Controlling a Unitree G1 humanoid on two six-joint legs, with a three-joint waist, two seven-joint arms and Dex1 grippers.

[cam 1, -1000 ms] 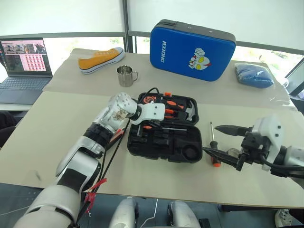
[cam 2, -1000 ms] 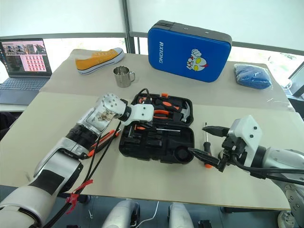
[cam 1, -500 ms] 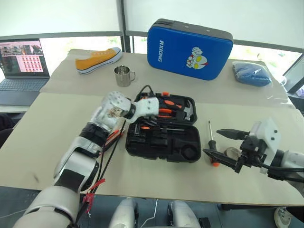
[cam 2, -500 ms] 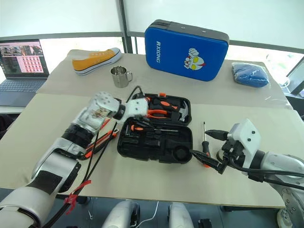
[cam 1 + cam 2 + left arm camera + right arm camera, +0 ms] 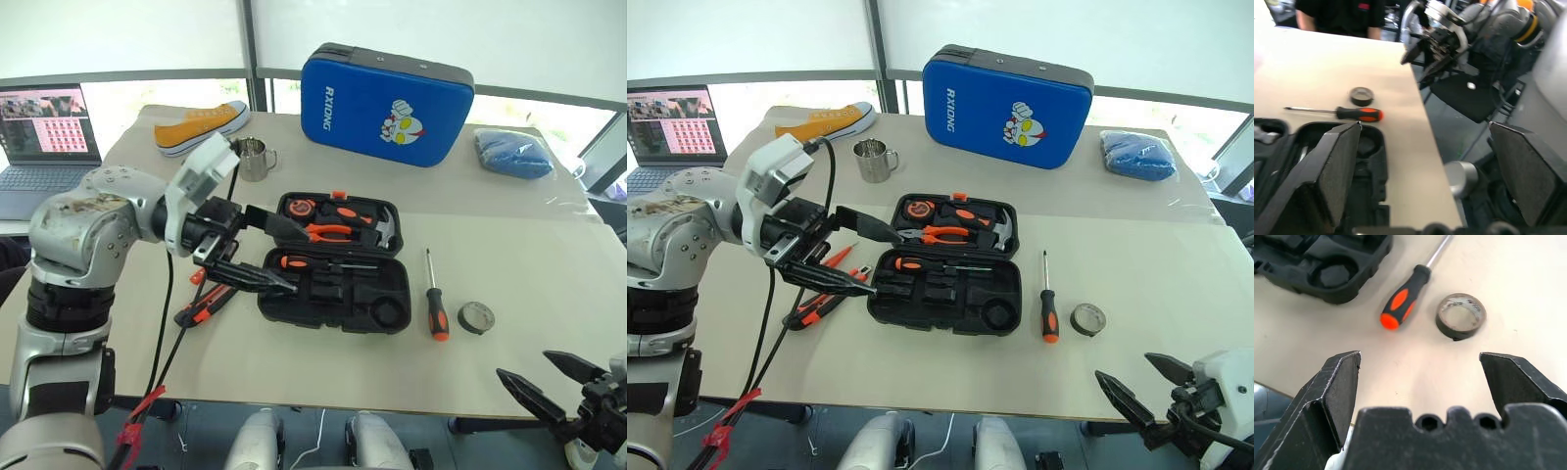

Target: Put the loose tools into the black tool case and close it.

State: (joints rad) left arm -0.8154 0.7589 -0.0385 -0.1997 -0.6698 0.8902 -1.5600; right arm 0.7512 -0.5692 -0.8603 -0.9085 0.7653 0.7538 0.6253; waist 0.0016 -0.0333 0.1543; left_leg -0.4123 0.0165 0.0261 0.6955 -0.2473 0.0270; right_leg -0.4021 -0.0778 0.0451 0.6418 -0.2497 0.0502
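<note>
My gripper will lower the loose screwdriver (image 5: 437, 309), and the loose screwdriver should settle head to tail in an open hollow (image 5: 374, 281) in the tool case, because that hollow is beside the stored screwdriver's thin stem.
The black tool case (image 5: 333, 294) lies open mid-table, with orange-handled tools in its slots and one black-and-orange screwdriver (image 5: 302, 262) in its front half. My left gripper (image 5: 301, 264) hangs open above the case's left end, holding nothing. Another screwdriver (image 5: 433, 299) lies on the table to the right of the case, with the dark tape roll (image 5: 476, 316) beside it. Both also lie ahead of my right gripper (image 5: 1419, 355), which is open and empty at the table's front right edge (image 5: 523, 363). The utility knife (image 5: 201, 305) and a slim orange screwdriver (image 5: 838, 257) lie to the left of the case.
A blue zip case (image 5: 387, 90) stands at the back, with a metal mug (image 5: 253, 157), a yellow shoe (image 5: 196, 122) and a laptop (image 5: 44, 137) to its left. A blue bundle (image 5: 516, 154) is at the back right. A person in black (image 5: 1337, 14) stands beyond the table.
My left gripper has opened and lifted up and back to the left from the case. My right gripper has drawn back from the screwdriver to the table's front right edge.
</note>
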